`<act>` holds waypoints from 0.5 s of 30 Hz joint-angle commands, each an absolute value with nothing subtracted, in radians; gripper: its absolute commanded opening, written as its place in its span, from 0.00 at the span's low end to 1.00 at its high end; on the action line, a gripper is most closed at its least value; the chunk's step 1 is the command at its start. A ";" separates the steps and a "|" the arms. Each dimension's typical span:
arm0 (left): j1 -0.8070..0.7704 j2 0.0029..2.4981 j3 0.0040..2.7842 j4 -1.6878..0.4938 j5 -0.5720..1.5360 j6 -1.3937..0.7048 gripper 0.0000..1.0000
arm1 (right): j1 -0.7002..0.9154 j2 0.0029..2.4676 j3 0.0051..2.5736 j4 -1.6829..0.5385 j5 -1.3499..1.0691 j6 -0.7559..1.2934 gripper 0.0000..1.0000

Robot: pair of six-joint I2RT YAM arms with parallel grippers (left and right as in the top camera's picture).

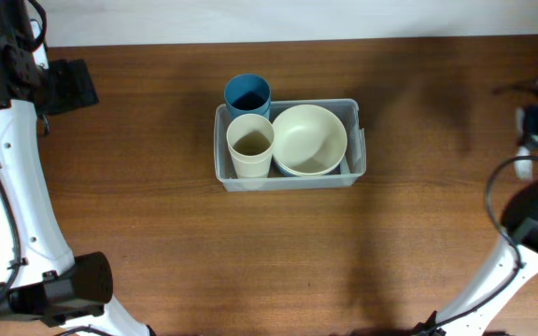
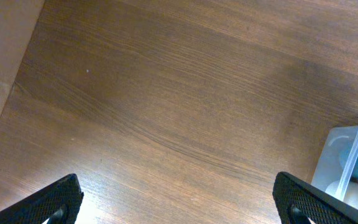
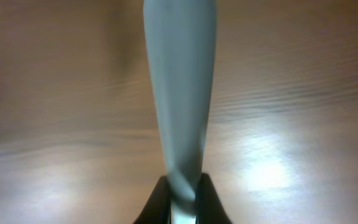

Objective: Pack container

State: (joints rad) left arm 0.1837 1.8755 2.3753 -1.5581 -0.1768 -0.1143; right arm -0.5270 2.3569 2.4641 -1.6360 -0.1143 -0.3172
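A gap open (image 1: 349, 125) for the pale grey-blue piece lies between the cream bowl and the container's side (image 1: 356, 140), so my right gripper keeps taking the piece there and lets go.
The clear plastic container (image 1: 353, 173) sits mid-table. Inside it are a cream cup (image 1: 250, 145) on the left and a cream bowl (image 1: 308, 140) on the right. A blue cup (image 1: 247, 93) stands at its back left corner; I cannot tell whether it is inside the rim. My left gripper (image 2: 179, 208) is open and empty over bare wood left of the container (image 2: 347, 155), and it shows at the far left in the overhead view (image 1: 63, 86). My right gripper (image 3: 182, 196) is shut on a narrow, blurred, pale grey-blue piece (image 3: 180, 81), far right of the container.
The dark wooden table (image 1: 157, 224) runs to a pale back edge at the top. Both white arms come in from the bottom corners. The right arm (image 1: 535, 219) with its cables is at the table's right edge.
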 commanded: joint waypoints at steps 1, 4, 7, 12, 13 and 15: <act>0.186 1.847 2.387 -1.557 -0.188 -0.123 1.00 | -0.401 2.351 2.551 -1.699 -0.244 -0.167 0.04; 0.186 1.847 2.387 -1.557 -0.188 -0.123 1.00 | -0.284 2.340 2.552 -1.699 -0.285 -0.076 0.04; 0.186 1.847 2.387 -1.557 -0.188 -0.123 1.00 | -0.165 2.340 2.551 -1.699 -0.303 -0.069 0.04; 0.186 1.847 2.387 -1.557 -0.188 -0.123 1.00 | -0.034 2.340 2.551 -1.699 -0.303 -0.004 0.04; 0.186 1.847 2.387 -1.557 -0.188 -0.123 1.00 | -0.012 2.340 2.551 -1.699 -0.303 0.010 0.04; 0.186 1.847 2.387 -1.557 -0.188 -0.123 1.00 | 0.028 2.340 2.551 -1.699 -0.303 0.035 0.04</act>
